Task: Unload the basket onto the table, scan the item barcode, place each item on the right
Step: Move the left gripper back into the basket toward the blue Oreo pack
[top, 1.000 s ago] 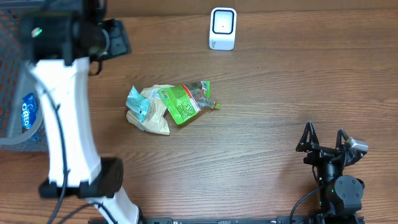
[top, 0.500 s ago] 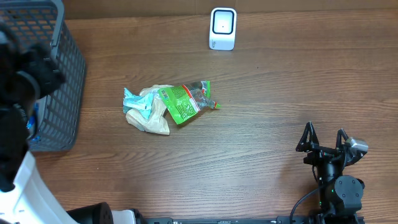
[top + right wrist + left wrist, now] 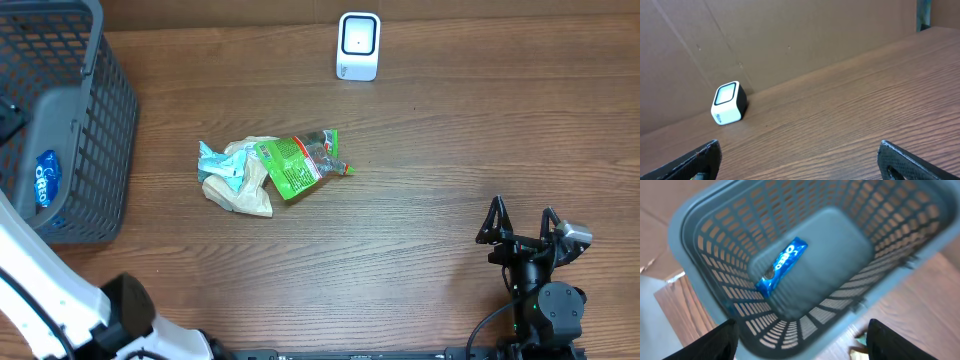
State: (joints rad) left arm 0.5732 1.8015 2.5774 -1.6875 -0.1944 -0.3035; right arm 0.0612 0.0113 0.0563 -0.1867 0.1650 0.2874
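My left gripper should stay open and keep going down until its fingers are on both sides of the packet (image 3: 47, 178), because the blue Oreo packet lies alone on the grey basket's bottom (image 3: 58, 120) below it.
The white barcode scanner (image 3: 358, 45) stands at the table's far edge and also shows in the right wrist view (image 3: 728, 103). A pile of snack packets lies mid-table: a green one (image 3: 293, 163), a teal one (image 3: 215, 162) and a tan one (image 3: 240, 192). A blue Oreo packet (image 3: 781, 266) lies on the floor of the grey basket (image 3: 705, 265). My left gripper (image 3: 801, 330) hangs open above the basket's near wall, holding nothing. My right gripper (image 3: 520, 222) rests open at the front right, far from the packets, with only bare wood between its fingers (image 3: 707, 157).
The grey mesh basket (image 3: 100, 130) fills the left end of the table, the Oreo packet (image 3: 45, 178) visible inside it. The white left arm (image 3: 45, 290) crosses the front left corner. A cardboard wall (image 3: 790, 40) backs the table behind the scanner.
The left arm has swung left, its gripper now over the basket, and its jaws have spread wider. The right arm has not moved.
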